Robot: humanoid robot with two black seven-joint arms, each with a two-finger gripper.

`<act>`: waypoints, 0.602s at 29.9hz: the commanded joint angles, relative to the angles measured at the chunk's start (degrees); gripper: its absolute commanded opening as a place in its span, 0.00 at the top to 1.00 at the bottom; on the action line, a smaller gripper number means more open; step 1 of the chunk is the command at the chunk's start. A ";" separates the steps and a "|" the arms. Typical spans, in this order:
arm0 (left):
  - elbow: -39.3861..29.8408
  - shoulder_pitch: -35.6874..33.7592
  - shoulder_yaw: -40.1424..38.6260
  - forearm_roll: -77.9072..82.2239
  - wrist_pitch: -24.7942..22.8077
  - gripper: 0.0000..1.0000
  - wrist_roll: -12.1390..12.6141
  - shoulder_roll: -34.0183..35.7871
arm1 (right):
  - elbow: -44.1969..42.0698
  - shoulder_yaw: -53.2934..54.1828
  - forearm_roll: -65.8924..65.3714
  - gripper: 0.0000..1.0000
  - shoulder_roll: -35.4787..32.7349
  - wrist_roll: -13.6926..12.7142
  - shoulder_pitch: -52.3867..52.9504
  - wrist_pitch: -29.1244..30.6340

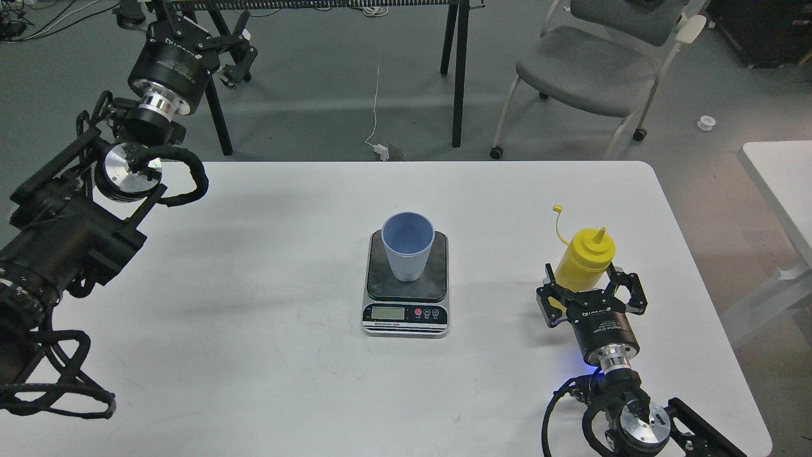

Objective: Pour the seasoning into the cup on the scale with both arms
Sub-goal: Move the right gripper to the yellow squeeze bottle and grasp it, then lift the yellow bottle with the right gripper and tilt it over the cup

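Observation:
I expect that when I lift and tilt the yellow seasoning bottle, its cap strap (559,231) will keep sticking out, because the strap's loose end (557,209) stands up on its own.
The yellow seasoning bottle (585,257) stands upright on the white table (254,304) at the right, its cap strap (558,222) sticking up to the left. My right gripper (582,278) is open with one finger on each side of the bottle's lower body; its jaws are spread and I cannot tell whether they touch it. The light blue ribbed cup (407,246) stands upright on the dark platform of the scale (406,285) at the table's middle. My left gripper (212,35) is raised beyond the table's far left corner, away from everything; its fingers look spread.
A grey chair (587,70) and black trestle legs (457,70) stand on the floor behind the table. A second white table edge (780,184) is at the far right. The table's right edge lies close to my right arm.

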 commanded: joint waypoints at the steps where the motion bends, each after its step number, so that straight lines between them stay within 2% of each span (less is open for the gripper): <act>1: 0.00 0.00 -0.14 -0.01 0.00 0.00 -0.01 0.32 | -2.31 -0.11 0.01 0.33 0.18 0.44 2.54 0.00; 2: 0.00 0.00 -0.14 -0.01 0.00 0.00 -0.01 0.32 | -2.49 -0.11 0.01 0.44 0.19 0.53 3.24 0.00; 3: 0.00 0.00 -0.14 -0.01 0.09 0.00 -0.01 0.41 | -2.31 -0.11 0.01 0.51 0.36 0.61 3.69 0.00; 4: 0.00 0.00 -0.14 -0.01 0.09 0.00 -0.01 0.41 | -1.96 -0.11 0.01 0.54 0.54 0.62 4.04 0.00; 9: -0.09 0.09 -0.50 -0.09 0.00 0.00 -0.01 1.81 | 2.60 0.42 -2.53 0.54 -3.14 0.62 5.88 0.00; 15: -0.96 1.93 -1.11 -0.45 -0.52 0.00 -0.10 2.43 | 12.44 0.16 -18.60 0.55 -12.20 0.62 13.08 -0.31; 18: -1.05 3.95 -2.86 -0.45 -0.88 0.00 0.07 2.34 | 13.25 -1.59 -25.11 0.55 -15.80 0.62 18.26 -4.78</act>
